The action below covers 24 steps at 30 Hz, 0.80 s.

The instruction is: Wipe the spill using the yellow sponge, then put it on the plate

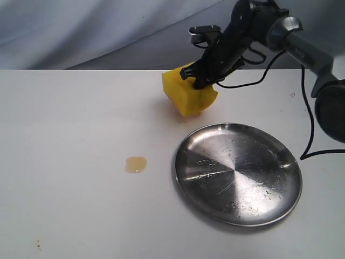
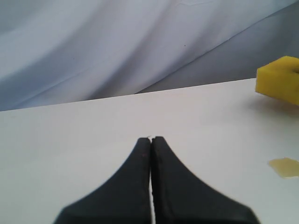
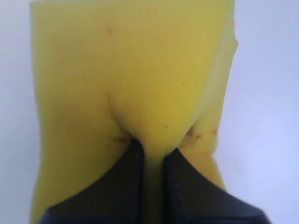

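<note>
My right gripper has the yellow sponge (image 1: 180, 96) hanging on the far side of the table, beyond the amber spill, so it should sweep the sponge back toward my base and to the left over the spill (image 1: 136, 164) before it heads to the plate.
The yellow sponge (image 1: 188, 91) hangs tilted just above the white table (image 1: 70, 135) at the back, pinched by my right gripper (image 1: 200, 80). In the right wrist view the sponge (image 3: 126, 79) fills the frame and bulges where the right gripper (image 3: 153, 151) squeezes it. The spill (image 1: 136, 164), a small amber blot, lies on the table left of the plate (image 1: 237, 172), in front and left of the sponge. My left gripper (image 2: 151, 139) is shut on nothing above bare table; its view shows the sponge (image 2: 280, 79) and the spill (image 2: 285, 167) at the edge. The left arm is outside the exterior view.
A grey-blue cloth backdrop (image 1: 81, 27) hangs behind the table. A black cable (image 1: 307, 102) runs down from the right arm past the plate's right side. A tiny dark speck (image 1: 38, 246) marks the table near the front left corner.
</note>
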Each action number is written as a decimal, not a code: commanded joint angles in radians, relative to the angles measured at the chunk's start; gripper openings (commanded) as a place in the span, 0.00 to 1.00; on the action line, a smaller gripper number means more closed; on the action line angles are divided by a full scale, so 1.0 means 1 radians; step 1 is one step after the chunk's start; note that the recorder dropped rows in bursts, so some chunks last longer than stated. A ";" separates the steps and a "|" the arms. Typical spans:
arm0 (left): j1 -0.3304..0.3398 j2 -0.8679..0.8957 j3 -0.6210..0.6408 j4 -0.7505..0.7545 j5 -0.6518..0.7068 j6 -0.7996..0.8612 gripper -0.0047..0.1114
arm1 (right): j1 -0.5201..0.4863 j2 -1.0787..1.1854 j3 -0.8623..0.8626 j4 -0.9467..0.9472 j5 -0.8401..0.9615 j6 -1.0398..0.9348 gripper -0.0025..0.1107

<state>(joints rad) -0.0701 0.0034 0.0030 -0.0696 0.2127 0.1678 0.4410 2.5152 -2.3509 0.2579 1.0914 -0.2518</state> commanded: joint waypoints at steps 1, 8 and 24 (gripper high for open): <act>0.001 -0.003 -0.003 0.001 -0.007 -0.008 0.04 | 0.042 -0.152 0.098 0.011 0.012 -0.088 0.02; 0.001 -0.003 -0.003 0.001 -0.007 -0.008 0.04 | 0.170 -0.358 0.441 0.022 -0.151 -0.166 0.02; 0.001 -0.003 -0.003 0.001 -0.007 -0.008 0.04 | 0.424 -0.242 0.685 0.002 -0.425 -0.044 0.02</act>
<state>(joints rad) -0.0701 0.0034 0.0030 -0.0696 0.2127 0.1678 0.8603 2.2442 -1.6690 0.2781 0.6659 -0.3177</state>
